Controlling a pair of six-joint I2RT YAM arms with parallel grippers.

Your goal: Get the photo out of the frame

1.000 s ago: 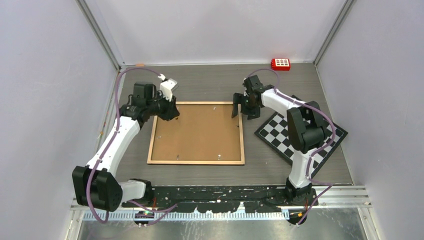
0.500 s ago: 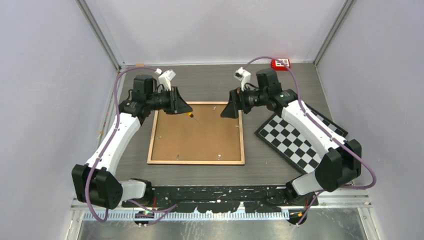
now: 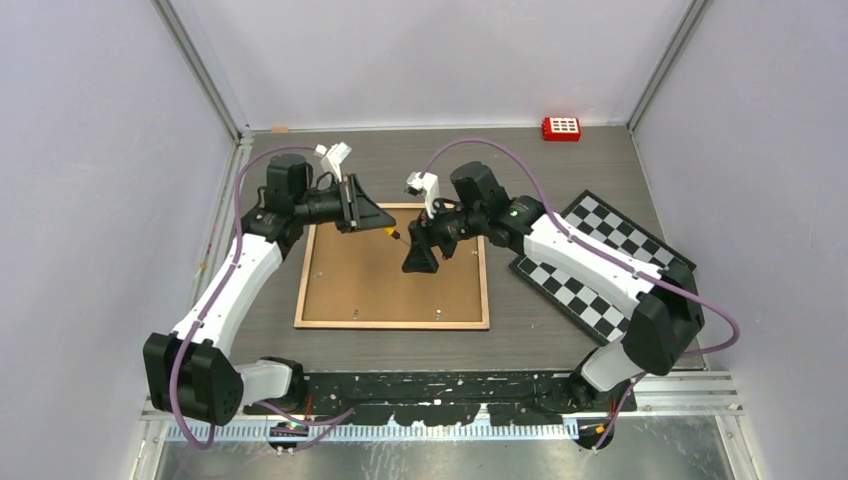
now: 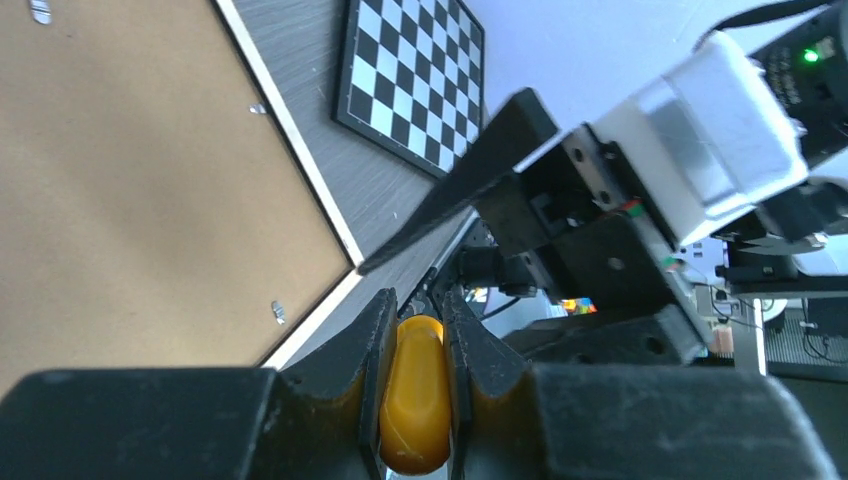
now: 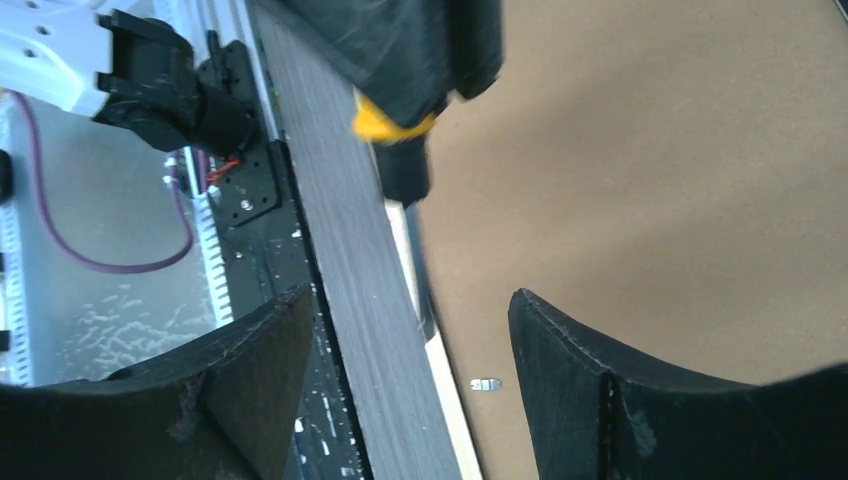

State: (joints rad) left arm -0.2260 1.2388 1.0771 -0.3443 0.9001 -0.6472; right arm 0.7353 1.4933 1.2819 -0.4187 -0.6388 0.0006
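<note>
I should hold the tool's shaft (image 5: 418, 270) with my right gripper while my left gripper grips the yellow handle straighter, because the tool (image 4: 415, 395) is tilted out of line with my left gripper.
The frame (image 3: 392, 325) lies face down, showing its brown board (image 3: 380, 290) and pale wood rim. The photo is hidden under the board. My left gripper (image 3: 380, 222) hovers over the frame's far edge, shut on a small yellow-handled tool (image 3: 387, 231); the handle sits clamped between the fingers in the left wrist view (image 4: 418, 390). My right gripper (image 3: 415, 262) is open and empty over the board's middle, just right of the tool. In the right wrist view the tool (image 5: 385, 122) hangs ahead of my open gripper (image 5: 408, 297), over the board (image 5: 650, 180) and rim (image 5: 445, 370).
A black-and-white checkerboard (image 3: 600, 260) lies right of the frame. A red block (image 3: 561, 128) sits at the back right by the wall. Small metal tabs (image 5: 485, 384) hold the board along the rim. Walls close the table on three sides.
My right arm has swung left from the frame's far right corner to over the board's middle. My left gripper has lifted from the far left corner and moved right, holding the yellow tool.
</note>
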